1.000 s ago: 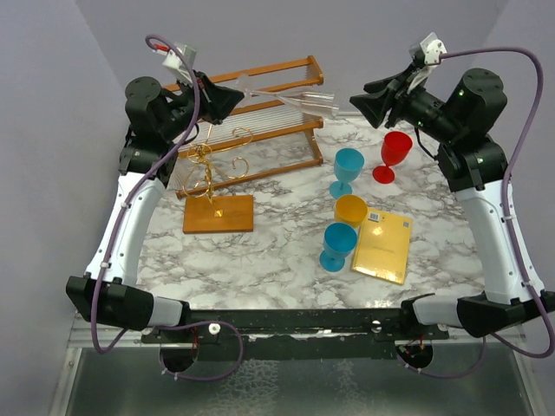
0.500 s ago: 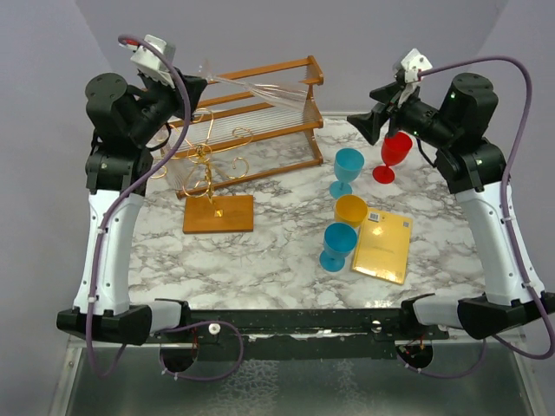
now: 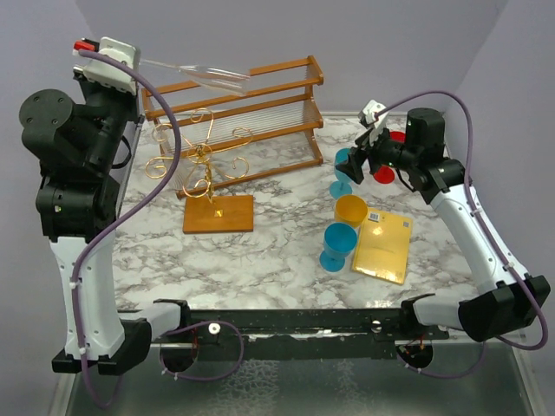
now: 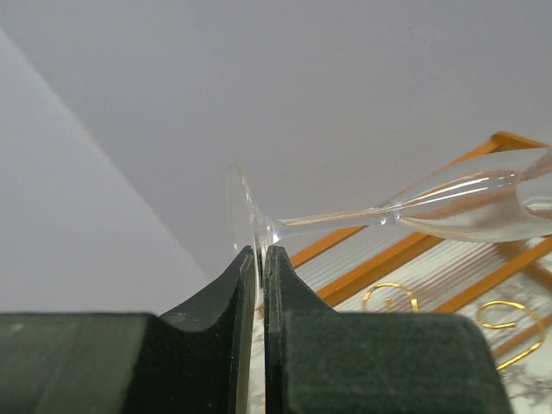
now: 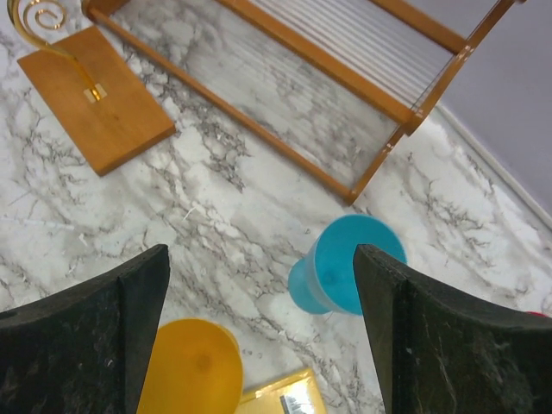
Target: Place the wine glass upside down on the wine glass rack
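Note:
The wine glass is lying level with its bowl over the wooden shelf [image 3: 218, 79]. Next, my left gripper tilts the glass's bowl down before it brings the glass's stem to the rack's gold hook [image 3: 201, 114].
The clear wine glass [image 3: 204, 76] lies level in the air above the back left of the table. My left gripper [image 3: 139, 66] is shut on the rim of its foot, with stem and bowl pointing right. In the left wrist view the gripper [image 4: 260, 255] pinches the foot, and the wine glass stem [image 4: 332, 217] runs out to the right. The wine glass rack [image 3: 203, 163], gold wire on a wooden base [image 3: 218, 213], stands below and right of the glass, untouched. My right gripper [image 3: 354, 165] is open and holds nothing [image 5: 260, 259], hovering over the cups.
A two-tier wooden slatted shelf [image 3: 260, 111] stands behind the rack. At the right are two blue goblets [image 3: 349, 166] [image 3: 338, 244], a yellow cup [image 3: 351, 210], a red goblet [image 3: 388, 173] partly hidden by the right arm, and a yellow book [image 3: 383, 247].
My left arm has risen and swung left, carrying the wine glass up above the shelf. The right gripper has opened wider, pulled away from the glass and dropped toward the blue goblet.

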Controlling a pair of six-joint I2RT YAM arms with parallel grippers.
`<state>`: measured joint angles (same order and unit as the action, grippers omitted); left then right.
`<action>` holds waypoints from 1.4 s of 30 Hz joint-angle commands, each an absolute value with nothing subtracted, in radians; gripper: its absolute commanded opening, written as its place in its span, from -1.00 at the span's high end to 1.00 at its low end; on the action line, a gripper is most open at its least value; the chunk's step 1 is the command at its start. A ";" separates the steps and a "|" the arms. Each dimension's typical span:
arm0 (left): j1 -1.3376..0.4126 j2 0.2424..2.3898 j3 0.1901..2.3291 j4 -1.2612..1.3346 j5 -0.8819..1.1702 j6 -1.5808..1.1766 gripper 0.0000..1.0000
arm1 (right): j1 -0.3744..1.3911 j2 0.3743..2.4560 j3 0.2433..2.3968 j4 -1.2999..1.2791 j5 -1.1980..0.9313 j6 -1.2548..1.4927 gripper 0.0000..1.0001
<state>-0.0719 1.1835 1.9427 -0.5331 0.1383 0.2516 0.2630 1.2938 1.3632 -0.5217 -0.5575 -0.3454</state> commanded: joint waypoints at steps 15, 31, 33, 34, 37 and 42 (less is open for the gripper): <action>0.093 1.022 1.932 -0.627 -0.370 0.686 1.00 | 0.267 1.195 1.243 -0.394 -0.635 -0.323 -0.79; 0.095 1.136 1.876 -0.498 -0.270 0.712 1.00 | 0.267 1.195 1.215 -0.381 -0.606 -0.336 -0.79; 0.095 1.167 1.887 -0.481 -0.244 0.710 1.00 | 0.267 1.196 1.214 -0.380 -0.604 -0.336 -0.79; 0.095 1.177 1.891 -0.475 -0.230 0.712 1.00 | 0.267 1.196 1.213 -0.380 -0.603 -0.337 -0.79; 0.095 1.207 1.901 -0.460 -0.177 0.729 1.00 | 0.268 1.196 1.210 -0.378 -0.599 -0.338 -0.79; 0.092 1.265 1.946 -0.477 -0.094 0.750 1.00 | 0.267 1.202 1.208 -0.376 -0.594 -0.341 -0.79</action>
